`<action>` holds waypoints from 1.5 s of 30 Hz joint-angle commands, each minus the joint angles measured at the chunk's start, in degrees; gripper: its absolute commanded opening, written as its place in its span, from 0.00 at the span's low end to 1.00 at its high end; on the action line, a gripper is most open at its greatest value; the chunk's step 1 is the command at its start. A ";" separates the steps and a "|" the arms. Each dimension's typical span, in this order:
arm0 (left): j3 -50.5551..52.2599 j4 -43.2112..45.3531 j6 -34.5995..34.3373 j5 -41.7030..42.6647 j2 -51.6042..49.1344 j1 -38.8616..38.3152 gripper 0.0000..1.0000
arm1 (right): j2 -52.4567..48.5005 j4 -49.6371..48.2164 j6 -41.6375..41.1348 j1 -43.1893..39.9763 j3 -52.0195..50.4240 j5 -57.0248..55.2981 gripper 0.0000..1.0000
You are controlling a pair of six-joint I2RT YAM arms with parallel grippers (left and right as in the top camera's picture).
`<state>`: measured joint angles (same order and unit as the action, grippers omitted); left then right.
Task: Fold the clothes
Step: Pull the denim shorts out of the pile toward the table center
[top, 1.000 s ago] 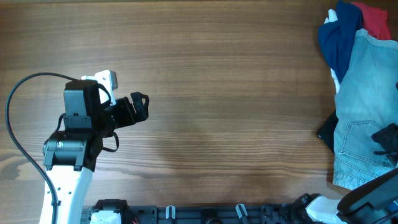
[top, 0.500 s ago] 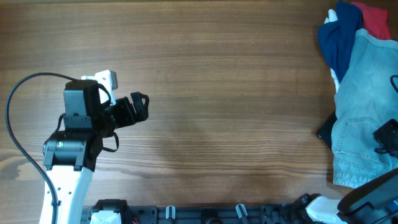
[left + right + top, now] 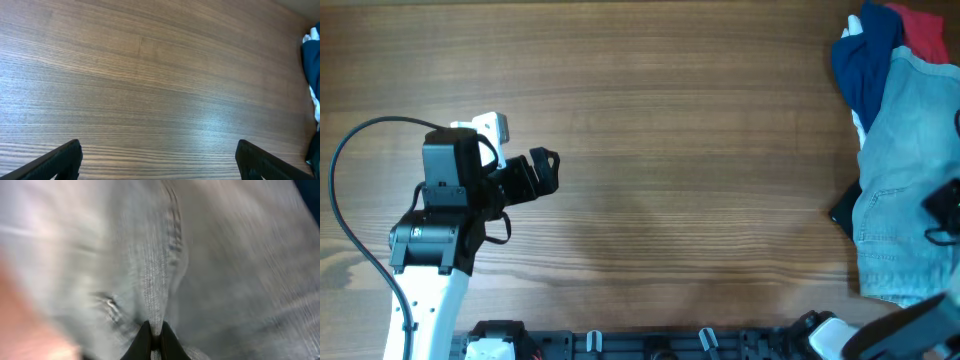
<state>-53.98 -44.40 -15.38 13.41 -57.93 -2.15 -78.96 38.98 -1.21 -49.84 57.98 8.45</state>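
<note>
The fingers of my right gripper are closed tight on a fold of the denim (image 3: 159,280), so it should pull the shorts until they get to the table's clear middle (image 3: 705,190) before it lets go.
The clothes, light-blue faded denim shorts (image 3: 905,170), lie at the table's right edge, partly over other garments. My right gripper (image 3: 945,210) is at the shorts' lower right part, shut on a pinched ridge of the denim (image 3: 155,305), which fills the blurred right wrist view; its fingertips (image 3: 154,339) clamp the fold. Far from the shorts, my left gripper (image 3: 545,172) hovers over bare wood at the left, open with nothing between its fingers (image 3: 60,160).
A dark blue garment (image 3: 865,60) and a red one (image 3: 925,35) lie under the shorts at the back right. A black item (image 3: 845,212) pokes out at the shorts' left side. The wooden table (image 3: 670,150) spreads between the arms.
My right gripper has shut on the denim and lifted it a little; the shorts' lower part has bunched and shifted. The left arm has not moved.
</note>
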 commanded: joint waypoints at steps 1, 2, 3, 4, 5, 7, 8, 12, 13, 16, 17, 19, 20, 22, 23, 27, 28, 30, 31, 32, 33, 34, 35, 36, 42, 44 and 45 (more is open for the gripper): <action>-1.22 1.16 0.35 0.46 0.50 -0.31 0.97 | 8.98 1.29 -0.44 5.84 4.44 10.95 0.04; -1.22 1.40 0.35 0.48 0.50 -0.31 0.98 | 10.34 1.73 -0.44 7.43 4.70 10.95 0.04; -1.22 1.77 0.35 0.48 0.50 -0.31 0.98 | 12.13 2.29 -0.50 9.84 5.01 10.95 0.04; -1.22 2.01 0.33 0.48 0.50 -0.31 0.98 | 13.90 2.78 -0.48 12.63 5.20 10.95 0.04; -1.22 2.19 0.33 0.48 0.50 -0.31 0.98 | 15.15 3.10 -0.50 14.91 5.20 10.91 0.04; -1.22 2.60 0.33 0.48 0.50 -0.31 0.98 | 17.46 4.13 -2.10 20.81 5.20 10.88 0.04; -1.22 2.69 0.33 0.48 0.50 -0.31 0.98 | 18.14 4.61 -3.37 23.89 5.20 10.91 0.04; -1.22 2.84 0.33 0.50 0.50 -0.31 0.97 | 17.73 5.16 -6.93 36.65 5.18 10.67 0.04; -1.22 2.82 0.33 0.50 0.50 -0.31 0.97 | 17.29 5.01 -6.99 39.01 5.18 10.25 0.04; -1.22 2.84 0.33 0.48 0.50 -0.31 0.98 | 14.23 3.56 -10.97 49.29 5.18 5.86 0.04; -1.22 2.84 0.33 0.50 0.50 -0.31 0.98 | 13.22 2.86 -11.47 51.71 5.18 5.35 0.04; -1.22 2.84 0.33 0.50 0.50 -0.31 0.98 | 10.23 0.48 -13.16 57.44 5.18 5.09 0.04; -1.22 2.84 0.33 0.50 0.50 -0.31 0.98 | 8.46 -0.87 -14.60 60.04 5.18 5.09 0.04; -1.22 2.84 0.33 0.50 0.50 -0.31 0.97 | 4.81 -3.56 -16.85 64.50 5.18 5.14 0.04; -1.22 2.84 0.33 0.50 0.50 -0.31 0.98 | 2.54 -5.20 -17.57 67.01 5.18 5.14 0.04; -1.22 2.84 0.33 0.50 0.50 -0.31 0.98 | -6.03 -13.60 -19.87 75.45 5.20 5.09 0.04; -1.22 2.84 0.33 0.50 0.50 -0.31 0.98 | -7.43 -15.50 -20.50 76.72 5.18 5.11 0.04; -1.22 2.84 0.33 0.50 0.50 -0.31 0.98 | -10.82 -20.28 -22.08 79.41 5.20 5.09 0.04; -1.22 2.84 0.33 0.50 0.50 -0.31 0.98 | -12.63 -22.84 -23.08 80.61 5.18 5.07 0.04; -1.22 2.84 0.33 0.50 0.50 -0.31 0.98 | -13.62 -24.28 -23.52 81.20 5.20 5.09 0.04; -1.22 2.84 0.33 0.50 0.50 -0.31 0.98 | -14.67 -25.90 -24.11 81.77 5.20 5.07 0.04; -1.22 2.84 0.33 0.50 0.50 -0.31 0.99 | -15.63 -27.43 -24.28 82.16 5.18 5.05 0.04; -1.22 2.84 0.33 0.50 0.50 -0.31 0.99 | -16.35 -28.74 -24.26 82.31 5.18 5.09 0.08; -1.22 2.84 0.33 0.52 0.50 -0.31 0.99 | -16.68 -29.57 -24.22 82.29 5.18 4.98 0.17; -1.22 2.82 0.33 1.77 0.31 -0.37 1.00 | -13.42 -25.73 -20.81 78.77 7.56 1.40 1.00; -1.22 2.86 0.33 2.67 -0.28 -0.57 1.00 | -10.99 -19.76 -20.79 76.41 10.12 -2.08 1.00; -1.22 2.86 0.33 2.67 -0.72 -1.01 1.00 | -9.64 -16.39 -20.52 75.12 11.65 -3.87 1.00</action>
<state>-54.00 -41.71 -15.35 14.00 -57.95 -2.22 -94.06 17.39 -22.92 29.15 64.18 10.72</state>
